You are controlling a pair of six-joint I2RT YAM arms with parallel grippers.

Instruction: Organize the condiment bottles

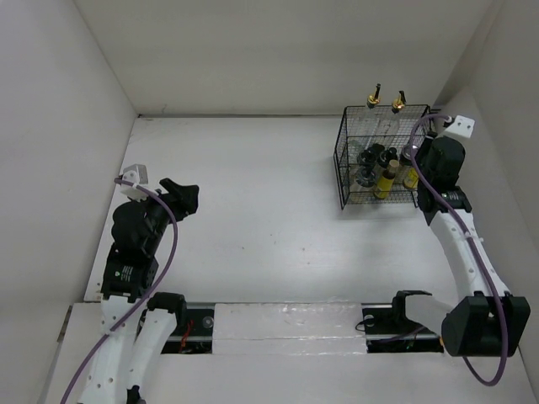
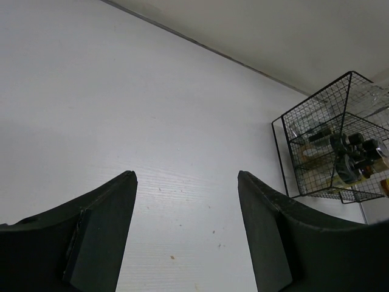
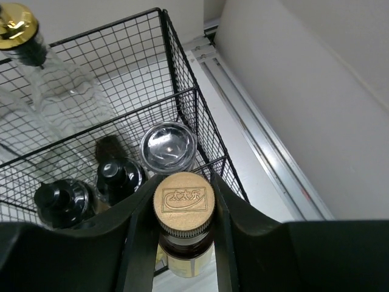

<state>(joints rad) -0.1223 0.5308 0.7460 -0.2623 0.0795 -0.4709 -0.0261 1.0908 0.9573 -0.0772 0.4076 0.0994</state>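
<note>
The yellow bottle (image 1: 411,178) is hanging upright by its tan cap above the basket's free near corner (image 1: 406,194). My right gripper should keep moving down until the bottle stands inside, then let go.
My right gripper (image 3: 183,210) is shut on the tan cap of a yellow bottle (image 3: 183,204), which stands upright at the near right corner of the black wire basket (image 3: 176,67). I cannot tell whether this bottle rests on anything. Inside the basket stand a silvery-lidded jar (image 3: 168,146), two black-topped bottles (image 3: 120,176) and a clear cruet with a gold spout (image 3: 21,27). From above, two gold spouts (image 1: 373,99) rise over the basket (image 1: 341,168), and a second yellow bottle (image 1: 386,178) stands beside the held one (image 1: 411,177). My left gripper (image 2: 187,182) is open over bare table, holding nothing.
The basket (image 2: 285,158) stands at the table's far right, close to the right wall. White walls close the table on the left, back and right. My left arm (image 1: 135,236) hangs near the left wall.
</note>
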